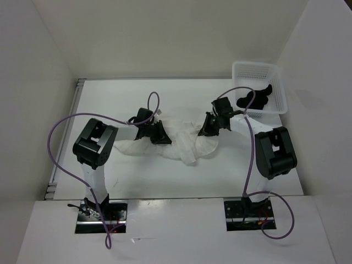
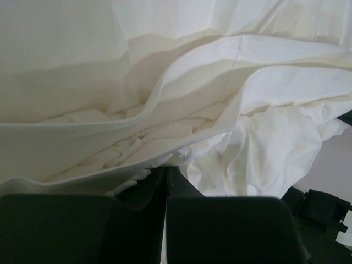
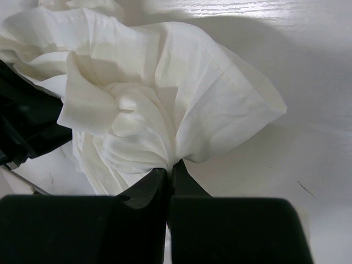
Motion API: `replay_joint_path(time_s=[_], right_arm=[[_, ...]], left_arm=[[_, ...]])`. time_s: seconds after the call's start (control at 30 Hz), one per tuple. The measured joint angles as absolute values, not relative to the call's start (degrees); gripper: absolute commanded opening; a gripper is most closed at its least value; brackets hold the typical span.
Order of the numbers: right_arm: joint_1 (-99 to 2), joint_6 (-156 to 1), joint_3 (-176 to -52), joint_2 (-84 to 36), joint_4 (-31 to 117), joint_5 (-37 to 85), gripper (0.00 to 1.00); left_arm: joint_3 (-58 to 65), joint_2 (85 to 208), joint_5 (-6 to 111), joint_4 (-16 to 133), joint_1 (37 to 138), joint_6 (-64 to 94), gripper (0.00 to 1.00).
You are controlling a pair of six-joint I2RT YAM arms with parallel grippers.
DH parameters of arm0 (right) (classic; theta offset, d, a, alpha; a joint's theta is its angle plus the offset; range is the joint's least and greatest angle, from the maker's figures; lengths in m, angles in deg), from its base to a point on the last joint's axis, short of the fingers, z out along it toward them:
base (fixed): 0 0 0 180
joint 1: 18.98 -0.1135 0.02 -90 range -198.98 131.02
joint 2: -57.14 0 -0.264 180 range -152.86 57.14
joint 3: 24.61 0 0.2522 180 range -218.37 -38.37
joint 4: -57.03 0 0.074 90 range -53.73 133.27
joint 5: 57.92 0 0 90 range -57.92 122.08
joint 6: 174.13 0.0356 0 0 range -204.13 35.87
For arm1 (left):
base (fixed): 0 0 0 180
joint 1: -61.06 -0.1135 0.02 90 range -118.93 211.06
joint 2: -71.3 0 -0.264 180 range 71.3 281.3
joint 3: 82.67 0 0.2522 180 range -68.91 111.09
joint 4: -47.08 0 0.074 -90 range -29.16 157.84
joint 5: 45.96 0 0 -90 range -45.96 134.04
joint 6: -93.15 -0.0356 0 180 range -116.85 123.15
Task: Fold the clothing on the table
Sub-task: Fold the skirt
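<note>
Next, my left gripper opens and moves back toward the end trailing (image 1: pixel 130 147) behind it, because it is pinching layered folds mid-garment (image 2: pixel 165 137) and keeping the clothing bunched.
The white wrinkled clothing (image 1: pixel 184 146) lies bunched in the middle of the table (image 1: pixel 137 173), stretched between my two grippers. My left gripper (image 1: pixel 161 135) sits near its middle. In the left wrist view the left gripper (image 2: pixel 166 171) is shut, with folds of the clothing (image 2: pixel 264 110) pinched at its tips. My right gripper (image 1: pixel 209 128) is at the garment's right end. Its wrist view shows the right gripper (image 3: pixel 170 165) shut on a gathered corner of the clothing (image 3: pixel 165 82), just above the table (image 3: pixel 308 66).
A white mesh basket (image 1: pixel 281 94) stands at the back right and holds a small black cloth (image 1: pixel 256 98). White walls close in the table on the left, back and right. A metal strip (image 1: pixel 65 137) runs along the left edge.
</note>
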State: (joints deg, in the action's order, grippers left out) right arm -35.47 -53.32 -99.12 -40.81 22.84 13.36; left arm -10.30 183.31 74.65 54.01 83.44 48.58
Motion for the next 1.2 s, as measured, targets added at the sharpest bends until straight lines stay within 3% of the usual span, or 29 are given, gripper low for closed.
replay_joint_path(time_s=[0.6, 1.2], right_arm=[[-32.7, -54.46, -98.59, -39.98, 21.33, 14.8, 0.0], [-26.77, -57.12, -96.91, -28.11, 14.8, 14.19, 0.0]], left_arm=[[-9.76, 174.22, 70.61, 61.34, 81.77, 47.44, 0.0], [-4.95, 186.3, 71.68, 55.06, 87.28, 50.15, 0.0]])
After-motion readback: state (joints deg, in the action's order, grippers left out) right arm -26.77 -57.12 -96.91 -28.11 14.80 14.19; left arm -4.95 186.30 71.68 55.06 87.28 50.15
